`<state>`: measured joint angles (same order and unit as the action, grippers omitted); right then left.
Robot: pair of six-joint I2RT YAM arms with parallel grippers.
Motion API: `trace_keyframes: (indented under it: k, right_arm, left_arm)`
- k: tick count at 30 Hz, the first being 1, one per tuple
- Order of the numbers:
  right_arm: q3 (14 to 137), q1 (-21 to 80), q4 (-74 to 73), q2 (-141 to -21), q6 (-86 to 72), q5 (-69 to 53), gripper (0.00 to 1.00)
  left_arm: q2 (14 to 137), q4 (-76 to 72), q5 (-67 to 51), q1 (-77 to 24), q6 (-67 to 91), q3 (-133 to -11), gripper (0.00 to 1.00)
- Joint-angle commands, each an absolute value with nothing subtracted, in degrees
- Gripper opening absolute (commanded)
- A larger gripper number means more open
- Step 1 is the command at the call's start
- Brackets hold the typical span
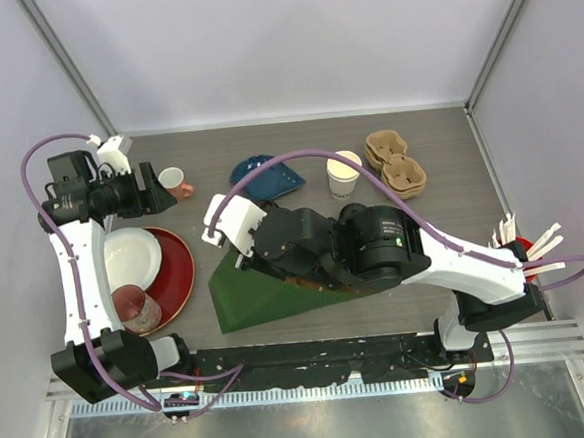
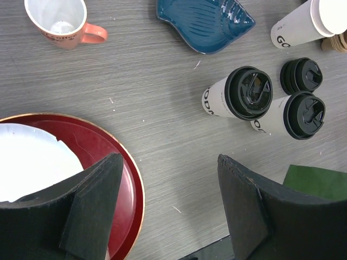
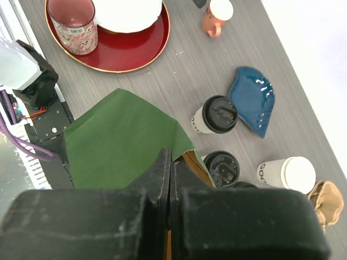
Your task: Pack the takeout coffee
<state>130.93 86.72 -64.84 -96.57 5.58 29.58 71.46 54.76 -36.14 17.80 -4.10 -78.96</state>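
Observation:
The green paper bag is hanging by its rim [image 3: 185,147] over clear space near the coffee cups, so the robot's right gripper should go on moving down until the bag stands, then let go.
Two takeout coffee cups with black lids [image 2: 246,93] [image 2: 301,76] [image 2: 303,115] stand together on the table, beside a stack of black lids; both cups show in the right wrist view [image 3: 217,115] [image 3: 222,165]. The right arm hides them in the top view. My right gripper [image 3: 171,157] [image 1: 235,238] is shut on the rim of a green paper bag [image 1: 267,291] [image 3: 119,141], just near of the cups. At the far left my left gripper [image 2: 171,200] [image 1: 160,191] hangs open and holds nothing, well left of the cups.
A white cup without a black lid [image 1: 344,175] stands beside cardboard carriers [image 1: 396,162]. There is a blue dish [image 1: 266,176] and a pink-handled mug [image 1: 174,182] at the back. A red plate [image 1: 180,272] holds a white plate and a pink glass [image 1: 136,308]. A red cup of straws [image 1: 519,243] is at the right.

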Motion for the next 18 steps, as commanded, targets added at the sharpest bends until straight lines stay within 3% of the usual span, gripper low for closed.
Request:
trace_keyframes:
  k: [1,5,12,18]
  right_arm:
    - [131.4,87.1,-66.2,-98.1,0.2,30.1,0.01]
    - [130.2,84.8,-66.1,-100.9,-1.6,27.1,0.01]
    - [124.1,75.6,-62.4,-104.0,-4.3,9.5,0.01]
    - [127.1,73.2,-61.9,-109.4,-3.4,6.7,0.01]
  left_arm:
    - [70.2,55.5,-38.1,18.3,-5.5,-81.1,0.75]
    - [70.0,56.0,-38.3,18.3,-5.8,-81.2,0.75]
    - [69.8,57.5,-38.8,18.3,-7.6,-81.1,0.75]
    - [70.6,57.4,-39.2,18.3,-7.7,-80.9,0.75]
